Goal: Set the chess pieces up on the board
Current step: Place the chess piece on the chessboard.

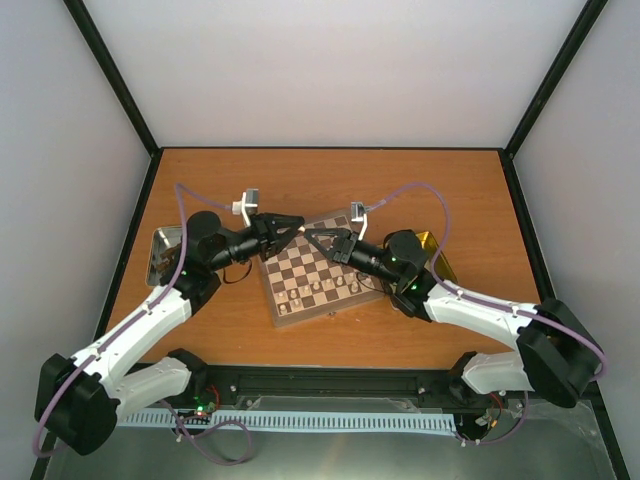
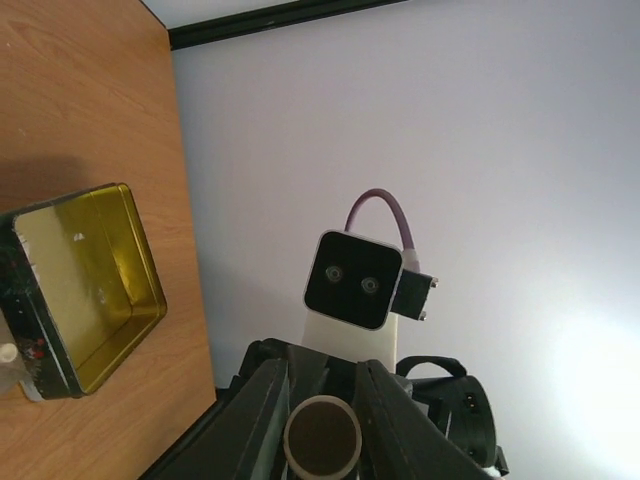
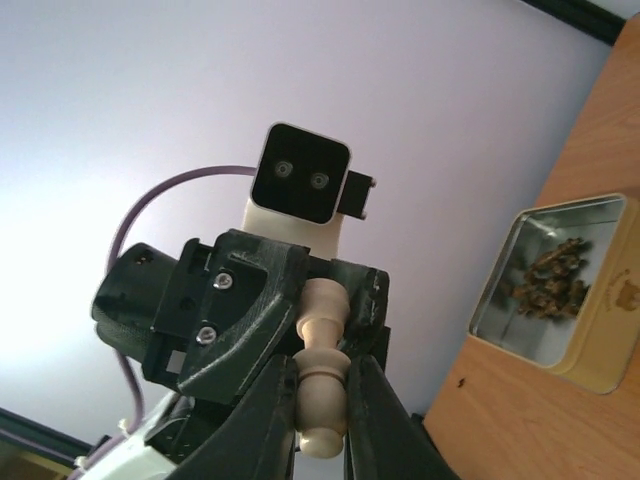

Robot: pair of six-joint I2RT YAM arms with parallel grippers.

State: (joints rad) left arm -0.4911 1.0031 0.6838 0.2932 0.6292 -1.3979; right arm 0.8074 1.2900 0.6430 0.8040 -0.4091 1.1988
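Observation:
My left gripper is covering the chess piece's round base (image 2: 322, 440), so my right gripper is holding the chess piece's head (image 3: 321, 442) and will next put the chess piece on the board base first, once my left gripper lets go.
Both grippers meet above the middle of the board's far edge, tip to tip. One cream chess piece (image 3: 322, 400) lies between them. My right gripper (image 3: 322, 365) is shut on its collar and head; it also shows in the top view (image 1: 312, 237). My left gripper (image 2: 320, 385) is shut on the piece's round base (image 2: 322, 437), whose dark underside faces the left wrist camera; it also shows in the top view (image 1: 296, 229). Several small chessmen (image 1: 315, 290) stand on the board's near rows. Dark brown chessmen (image 3: 548, 275) lie in the metal tray.
The silver tray (image 1: 160, 262) sits left of the board, also in the right wrist view (image 3: 500, 300). The gold tin (image 1: 440, 262) sits right of the board behind my right arm, also in the left wrist view (image 2: 130, 250). White walls enclose the table.

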